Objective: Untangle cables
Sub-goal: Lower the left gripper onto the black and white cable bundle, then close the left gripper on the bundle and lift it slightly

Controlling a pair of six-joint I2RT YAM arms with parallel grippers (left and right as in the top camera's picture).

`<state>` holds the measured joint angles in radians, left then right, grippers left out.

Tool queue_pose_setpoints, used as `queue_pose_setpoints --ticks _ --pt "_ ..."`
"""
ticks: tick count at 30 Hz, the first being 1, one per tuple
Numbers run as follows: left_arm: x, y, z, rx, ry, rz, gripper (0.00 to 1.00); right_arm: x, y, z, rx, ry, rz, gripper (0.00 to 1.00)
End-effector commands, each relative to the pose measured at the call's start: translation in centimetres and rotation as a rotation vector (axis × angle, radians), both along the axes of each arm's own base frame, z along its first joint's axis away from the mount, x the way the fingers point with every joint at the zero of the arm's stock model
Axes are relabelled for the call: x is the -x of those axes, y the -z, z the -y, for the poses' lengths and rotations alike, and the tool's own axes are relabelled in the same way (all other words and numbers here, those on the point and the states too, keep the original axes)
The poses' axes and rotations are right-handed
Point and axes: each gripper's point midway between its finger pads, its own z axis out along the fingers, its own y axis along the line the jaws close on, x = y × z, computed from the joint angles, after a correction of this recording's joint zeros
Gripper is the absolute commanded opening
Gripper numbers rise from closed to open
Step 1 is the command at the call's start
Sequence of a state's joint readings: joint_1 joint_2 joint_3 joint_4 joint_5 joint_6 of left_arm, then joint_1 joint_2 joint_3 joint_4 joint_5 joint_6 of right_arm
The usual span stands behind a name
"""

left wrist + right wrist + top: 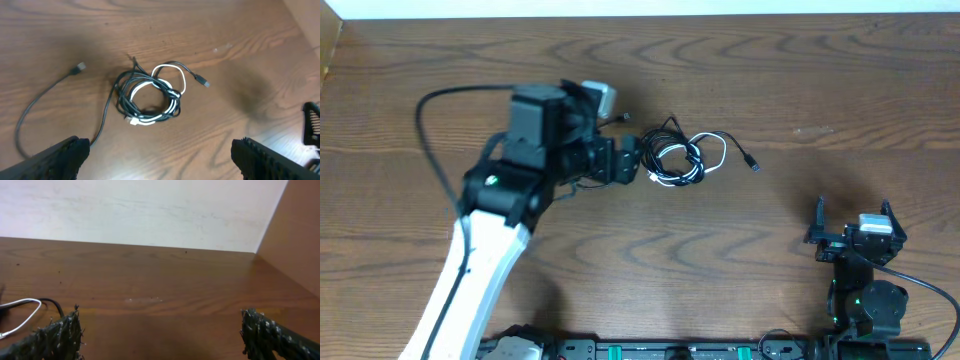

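The tangle's side [655, 175] by the white plug faces the open fingers of my left gripper, so I continue down until they straddle the looped cable parts there [652, 155].
The cables [676, 160] lie in a tangle at the table's middle: thin black cords looped with a thin white cord [172, 76]. In the left wrist view the knot [149, 96] sits ahead of my fingers. One black cord trails left to a plug [80, 66], and another plug [202, 81] points right. My left gripper [636, 161] hovers just left of the tangle, open and holding nothing [160, 159]. The right gripper [853, 226] stands open near the front right, far from the cables, also empty [162, 336]. A bit of white cord [20, 313] shows at the left of its view.
A wall [150, 210] runs along the table's far edge, and a brown panel [295, 240] closes off the right side. The left arm's own thick black wire [440, 110] arcs over the table's left part. The arm bases [650, 350] line the front edge.
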<state>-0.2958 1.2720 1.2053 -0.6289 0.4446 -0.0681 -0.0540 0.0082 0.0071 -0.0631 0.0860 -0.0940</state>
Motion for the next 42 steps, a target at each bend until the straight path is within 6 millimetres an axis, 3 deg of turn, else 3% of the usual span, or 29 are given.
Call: queue_pose_setpoints --ticks 1,5,8,13,19,26,31,39,42 --pt "-1.4 2.3 1.2 -0.099 0.01 0.007 0.98 0.0 0.1 0.2 -0.011 0.01 0.001 0.99" --pt "-2.8 5.5 2.4 -0.192 -0.082 -0.035 0.98 0.0 0.1 0.2 -0.011 0.01 0.001 0.99" --pt "-3.6 7.7 2.8 -0.183 -0.274 -0.114 0.98 0.0 0.1 0.2 -0.011 0.01 0.001 0.99" --pt "-3.9 10.8 1.8 -0.046 -0.68 -0.306 0.98 0.0 0.1 0.2 -0.011 0.01 0.001 0.99" --pt "-3.8 14.2 2.2 0.148 -1.015 -0.524 0.98 0.0 0.1 0.2 -0.011 0.01 0.001 0.99" --pt "-2.6 19.1 5.9 0.235 -1.047 -0.813 0.98 0.0 0.1 0.2 -0.011 0.01 0.001 0.99" --pt "-2.9 21.5 8.1 0.271 -0.983 -0.896 0.99 0.0 0.1 0.2 -0.011 0.01 0.001 0.99" --pt "-1.9 24.4 9.2 0.21 -0.936 -0.943 0.46 0.0 0.1 0.2 -0.011 0.01 0.001 0.99" --pt "-1.2 25.1 9.3 0.154 -0.864 -0.921 0.08 0.0 0.1 0.2 -0.011 0.01 0.001 0.99"
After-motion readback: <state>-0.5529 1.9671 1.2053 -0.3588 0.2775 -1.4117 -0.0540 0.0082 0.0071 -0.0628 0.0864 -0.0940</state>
